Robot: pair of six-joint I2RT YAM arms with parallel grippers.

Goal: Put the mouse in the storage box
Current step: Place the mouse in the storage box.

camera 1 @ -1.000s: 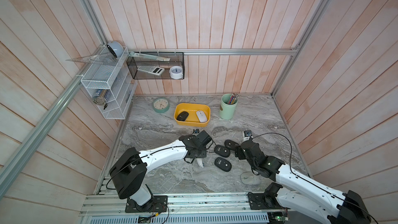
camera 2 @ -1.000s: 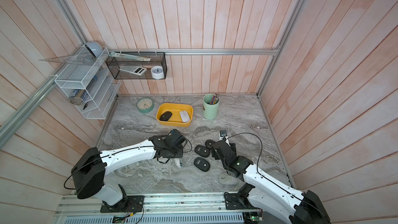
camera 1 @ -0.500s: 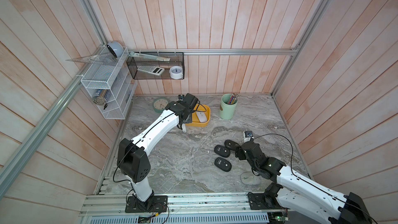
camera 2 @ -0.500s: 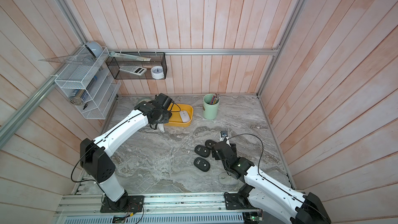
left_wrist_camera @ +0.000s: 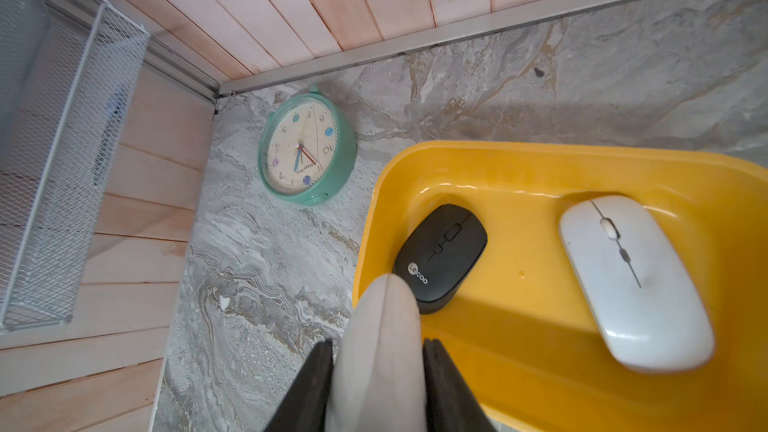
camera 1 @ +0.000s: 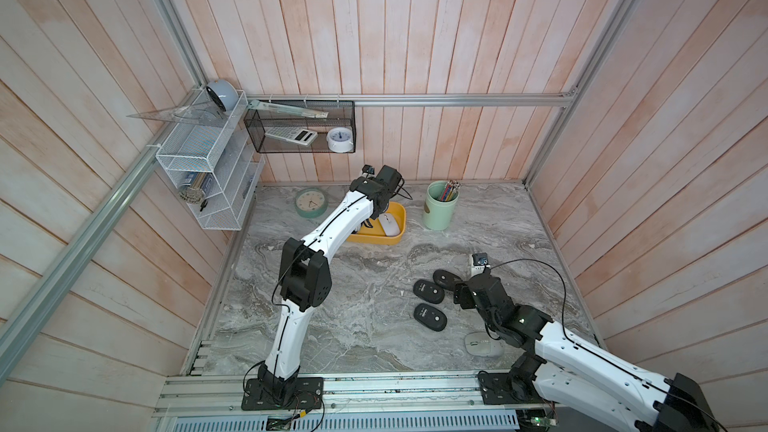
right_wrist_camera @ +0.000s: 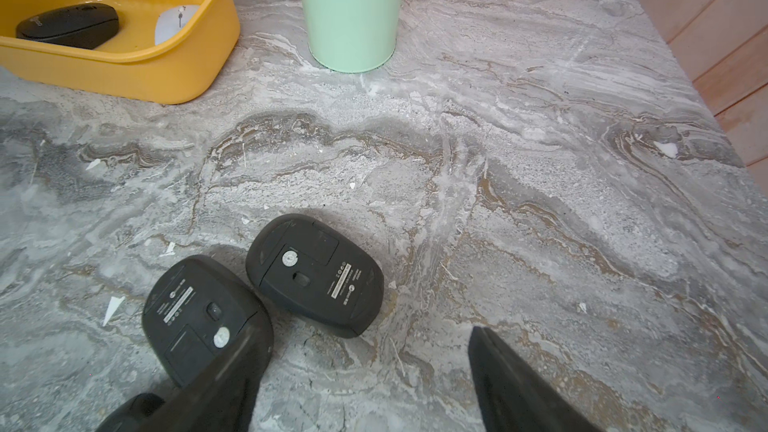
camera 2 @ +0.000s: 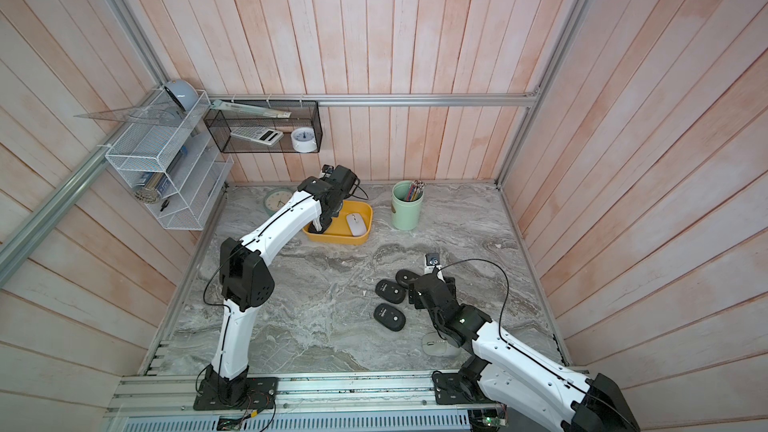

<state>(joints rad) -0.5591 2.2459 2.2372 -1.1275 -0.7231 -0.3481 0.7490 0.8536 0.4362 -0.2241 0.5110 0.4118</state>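
Note:
The pale grey mouse [left_wrist_camera: 380, 344] fits on its edge in the open part of the box's bottom between the black and white mice [left_wrist_camera: 520, 260], so my left gripper should go on moving it down there until it touches.
The mustard-yellow storage box [camera 1: 376, 238] [camera 2: 337, 239] stands near the back wall. A black mouse [left_wrist_camera: 440, 257] and a white mouse [left_wrist_camera: 631, 280] [camera 1: 390, 224] lie inside it. My left gripper [left_wrist_camera: 378, 342] [camera 2: 322, 224] is shut on a pale grey mouse [left_wrist_camera: 382, 317], held on edge over the box's left end beside the black mouse. Nearer the front, my right gripper [right_wrist_camera: 365, 328] [camera 1: 457, 295] stands open and empty, low over the table. Its one finger overlaps an upturned black mouse [right_wrist_camera: 199, 309], and another upturned black mouse [right_wrist_camera: 316, 274] lies just ahead.
Three black mice [camera 1: 430, 317] lie bottom-up at centre right, with a grey mouse [camera 1: 482, 344] by the right arm. A mint-green pen cup [camera 1: 440, 209] stands right of the box and a green clock [camera 1: 311, 202] left of it. Wire shelves hang on the left wall.
My left arm has carried the pale mouse from the middle of the table back to the storage box and now holds it over the box's left end. The right arm has stayed put.

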